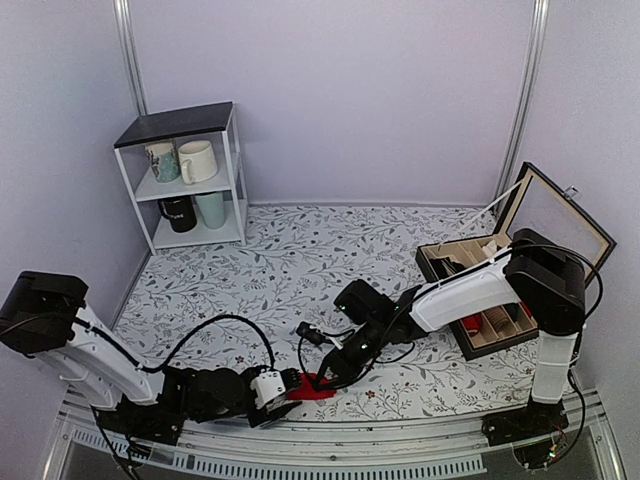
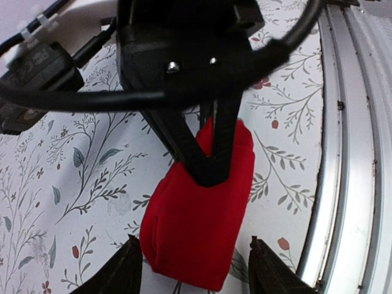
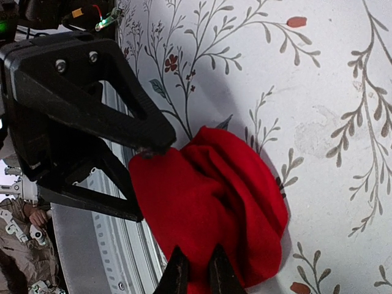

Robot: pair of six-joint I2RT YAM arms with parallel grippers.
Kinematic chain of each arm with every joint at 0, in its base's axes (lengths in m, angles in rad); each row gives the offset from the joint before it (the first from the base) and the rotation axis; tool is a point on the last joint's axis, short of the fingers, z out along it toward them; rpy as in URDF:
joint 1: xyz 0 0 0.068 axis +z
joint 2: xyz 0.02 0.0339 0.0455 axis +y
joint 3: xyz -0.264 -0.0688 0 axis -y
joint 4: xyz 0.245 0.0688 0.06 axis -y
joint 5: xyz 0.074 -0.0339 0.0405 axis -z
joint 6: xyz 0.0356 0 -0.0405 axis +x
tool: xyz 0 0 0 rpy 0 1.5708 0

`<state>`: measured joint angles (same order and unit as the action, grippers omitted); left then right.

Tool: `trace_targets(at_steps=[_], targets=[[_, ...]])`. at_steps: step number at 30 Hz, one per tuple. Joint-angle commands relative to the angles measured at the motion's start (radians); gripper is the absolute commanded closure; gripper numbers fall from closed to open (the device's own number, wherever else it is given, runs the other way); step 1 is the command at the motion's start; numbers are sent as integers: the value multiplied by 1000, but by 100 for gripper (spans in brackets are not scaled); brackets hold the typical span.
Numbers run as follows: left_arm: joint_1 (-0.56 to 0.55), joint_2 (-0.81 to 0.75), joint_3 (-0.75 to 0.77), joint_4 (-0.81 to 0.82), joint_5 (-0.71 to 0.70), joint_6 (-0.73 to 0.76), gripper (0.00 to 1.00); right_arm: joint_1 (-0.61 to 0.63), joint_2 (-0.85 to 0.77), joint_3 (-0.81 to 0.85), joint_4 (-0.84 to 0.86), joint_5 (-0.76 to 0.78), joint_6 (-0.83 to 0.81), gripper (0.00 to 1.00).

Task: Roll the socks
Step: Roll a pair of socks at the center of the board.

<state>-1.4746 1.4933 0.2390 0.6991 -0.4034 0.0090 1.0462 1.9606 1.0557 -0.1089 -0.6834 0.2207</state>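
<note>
I should hold the lump's near end (image 2: pixel 187 264) with my left gripper while my right gripper takes a new grip on the lump's sides, because my right gripper pinches just a fold atop the red socks (image 2: pixel 209 195).
The red socks (image 1: pixel 318 388) lie as a bunched, partly rolled lump on the flowered tablecloth by the near edge. In the left wrist view the socks (image 2: pixel 196 220) sit between my left gripper's (image 2: pixel 196 272) spread fingertips, which stand on either side of the lump's near end. My left gripper (image 1: pixel 290 384) is open. My right gripper (image 1: pixel 328 378) comes from the right and is shut on a fold of the socks (image 3: pixel 214 196). Its fingertips (image 3: pixel 196 275) are pinched close together in the red cloth. The right gripper's fingers (image 2: pixel 211 162) also meet on top of the lump in the left wrist view.
A metal rail (image 2: pixel 349 153) runs along the table's near edge right beside the socks. An open wooden box (image 1: pixel 500 290) with a raised lid stands at the right. A white shelf (image 1: pixel 185 175) with mugs stands at the back left.
</note>
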Motion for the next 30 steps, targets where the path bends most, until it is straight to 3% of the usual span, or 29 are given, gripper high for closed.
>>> trace_targets(at_steps=[1,7,11,15,18,20,26,30], targets=[[-16,63,29,83,-1,46,41,-6,102,-56,-255,114,-4,97],[-14,119,29,147,-4,45,42,-7,105,-51,-264,106,-9,97],[-10,143,33,171,18,47,49,-7,111,-49,-264,101,-9,97],[-10,157,46,161,37,47,74,-6,116,-49,-263,100,-8,97],[-7,160,51,151,55,44,83,-7,119,-45,-264,99,-8,97],[1,165,58,139,75,36,100,-8,122,-44,-264,98,-9,96],[58,166,68,65,164,-38,100,-7,102,-43,-249,110,-13,92],[118,137,39,25,235,-120,100,-7,49,-53,-182,173,-25,76]])
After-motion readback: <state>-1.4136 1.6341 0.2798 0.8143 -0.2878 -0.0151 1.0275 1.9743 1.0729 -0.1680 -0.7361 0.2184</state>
